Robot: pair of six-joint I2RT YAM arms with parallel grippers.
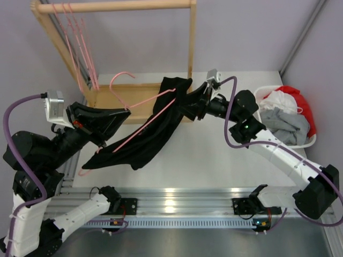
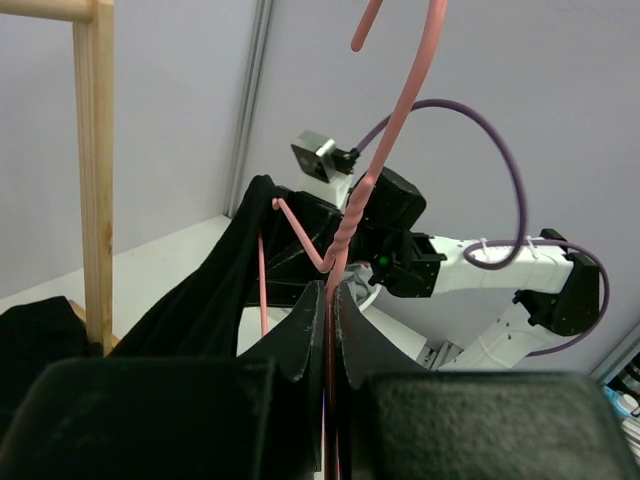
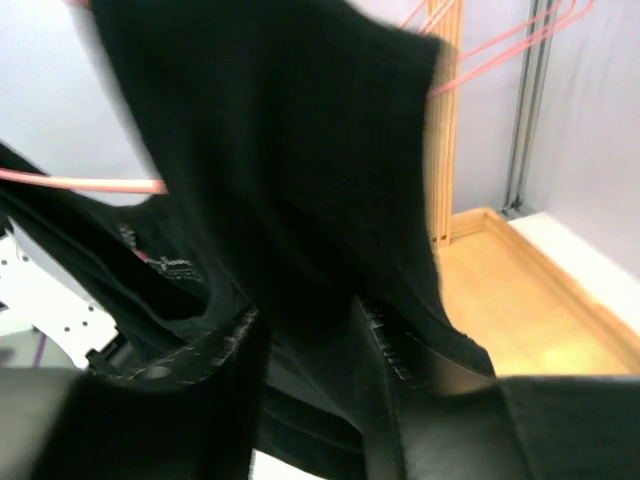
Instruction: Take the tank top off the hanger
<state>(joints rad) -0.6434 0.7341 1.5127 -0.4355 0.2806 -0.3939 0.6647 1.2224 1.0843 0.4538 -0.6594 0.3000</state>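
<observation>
Next, I lift the hanger with my left gripper while my right gripper pulls the fabric [image 1: 174,104] toward the hanger's near end, because that end is still in the tank top.
A black tank top [image 1: 155,128] hangs on a pink wire hanger [image 1: 144,101] held in the air over the table's middle. My left gripper [image 1: 126,111] is shut on the hanger's neck, below its twisted stem [image 2: 350,215]; in the left wrist view the jaws [image 2: 333,300] pinch the wire. My right gripper [image 1: 188,101] holds the top's upper end, by the hanger's right shoulder. In the right wrist view its fingers [image 3: 310,330] close on a bunch of black fabric [image 3: 280,150], and a bit of pink wire [image 3: 80,182] shows at left.
A wooden clothes rack [image 1: 190,37] stands at the back, with more pink hangers [image 1: 75,32] on its left end and a wooden base [image 1: 102,96]. A white basket [image 1: 311,140] of clothes sits at the right, beside the right arm.
</observation>
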